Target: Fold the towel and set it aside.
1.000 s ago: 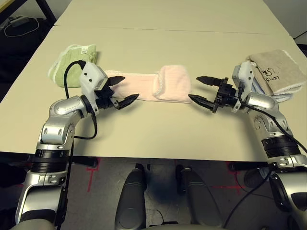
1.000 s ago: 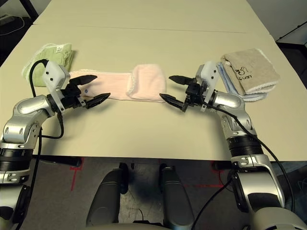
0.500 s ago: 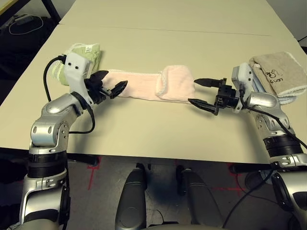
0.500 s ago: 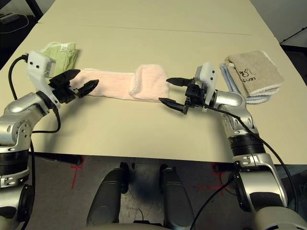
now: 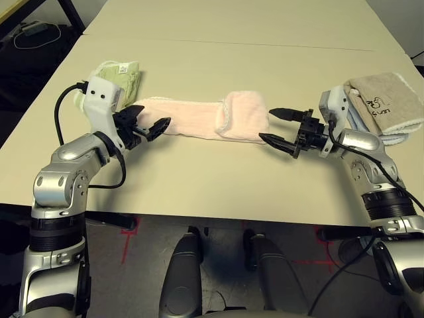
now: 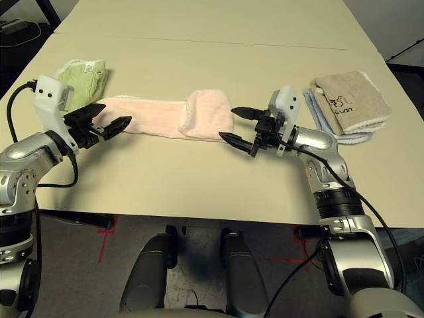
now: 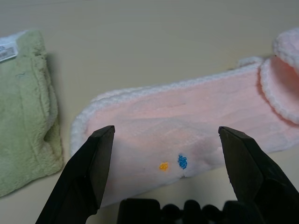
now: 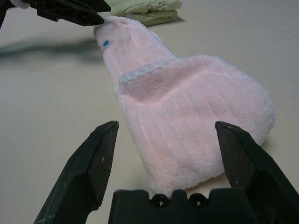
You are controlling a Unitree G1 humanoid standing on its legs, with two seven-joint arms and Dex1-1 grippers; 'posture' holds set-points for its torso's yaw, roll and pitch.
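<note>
The towel's blue and orange marks (image 7: 173, 164) are under my left gripper, inward of the towel's flat end, so I should back off and take that end's near corner (image 7: 110, 198) before I fold.
The pale pink towel (image 5: 199, 119) lies stretched flat across the middle of the table as a long strip. Its right end is folded back over itself into a thicker pad (image 5: 244, 115). Small blue and orange marks (image 7: 180, 161) show near its left end. My left gripper (image 5: 147, 120) is open at that left end, low over the table, with nothing between its fingers. My right gripper (image 5: 281, 126) is open just right of the folded end, fingers pointing at it and apart from it.
A light green folded towel (image 5: 111, 77) lies behind my left gripper at the table's left. A beige folded towel (image 5: 384, 99) on a pale blue one sits behind my right forearm. The table's front edge (image 5: 218, 213) runs close below both arms.
My left gripper has swung left and back from in front of the towel to its left end. The right gripper has hardly moved. The towel lies as before.
</note>
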